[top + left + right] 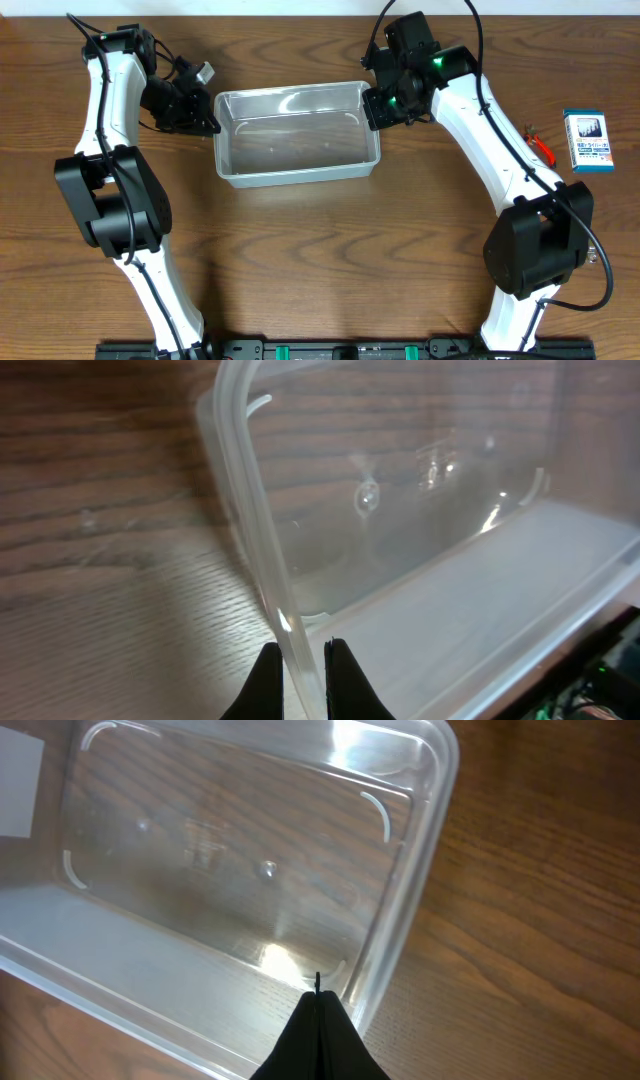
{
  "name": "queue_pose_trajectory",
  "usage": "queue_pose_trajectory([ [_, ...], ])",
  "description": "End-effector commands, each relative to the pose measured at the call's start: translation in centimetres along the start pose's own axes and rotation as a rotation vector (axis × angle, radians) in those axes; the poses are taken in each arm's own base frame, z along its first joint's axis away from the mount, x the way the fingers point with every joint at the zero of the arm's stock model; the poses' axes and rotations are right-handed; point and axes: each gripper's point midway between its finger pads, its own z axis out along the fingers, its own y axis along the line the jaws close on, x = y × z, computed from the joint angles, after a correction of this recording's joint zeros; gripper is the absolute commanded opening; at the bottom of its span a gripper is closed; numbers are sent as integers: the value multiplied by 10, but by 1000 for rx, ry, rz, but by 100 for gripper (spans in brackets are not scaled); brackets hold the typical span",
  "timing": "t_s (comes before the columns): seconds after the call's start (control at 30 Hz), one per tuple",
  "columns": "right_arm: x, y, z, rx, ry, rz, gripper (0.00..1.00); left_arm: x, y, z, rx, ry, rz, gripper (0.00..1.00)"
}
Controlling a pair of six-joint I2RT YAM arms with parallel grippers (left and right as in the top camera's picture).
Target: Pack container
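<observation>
The container is at a slant and the robot's left gripper is up against the container's rim (pixel 219 128), so the robot should move that gripper away from the rim next, and straighten the container (pixel 373 155) with its right gripper.
The clear plastic container (pixel 296 178) stands empty in the middle of the table. My left gripper (pixel 208 125) is at its left end. In the left wrist view the jaws (pixel 303 660) are shut on the container's rim and wall (pixel 240 490), one finger outside and one inside. My right gripper (pixel 378 108) hovers at the container's right end. In the right wrist view its fingers (pixel 318 995) are pressed together with nothing between them, above the inside near a corner of the container (pixel 420 850).
A small blue-and-white printed box (pixel 588 141) lies at the far right of the table. A red-handled tool (pixel 541 147) lies next to it, partly behind the right arm. Bare wooden table surrounds the container.
</observation>
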Motion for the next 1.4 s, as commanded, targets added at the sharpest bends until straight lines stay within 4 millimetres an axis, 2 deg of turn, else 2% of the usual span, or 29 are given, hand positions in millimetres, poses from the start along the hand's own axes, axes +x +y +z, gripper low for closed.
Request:
queue_pose_trajectory([
  [0.0,-9,6,-14,1,-41,-32,1,-5,-22,-6,53,-22,23,6],
  [0.1,-9,6,-14,1,-42,-32,1,-3,-33,0,62,5,39,6],
  [0.27,-11,6,-14,1,-49,-34,1,-1,-65,12,120,35,102,6],
  [0.43,-11,6,-14,1,-48,-34,1,-7,-72,18,114,24,124,6],
  [0.57,-11,4,-14,12,-50,-34,1,-16,-58,12,90,-21,77,6],
  [0.67,-11,-6,-15,71,-49,-31,1,-22,-46,4,81,-62,41,6],
  [0.77,-10,-18,-16,133,-45,-27,1,-30,-28,-9,67,-120,-10,6],
  [0.9,-4,-22,-17,140,-24,-16,1,-35,-6,-25,51,-183,-62,6],
  [1.13,31,-21,-13,145,112,2,1,-29,16,-39,47,-205,-131,6],
  [1.37,60,-24,-6,151,219,29,1,-27,20,-41,47,-204,-148,6],
])
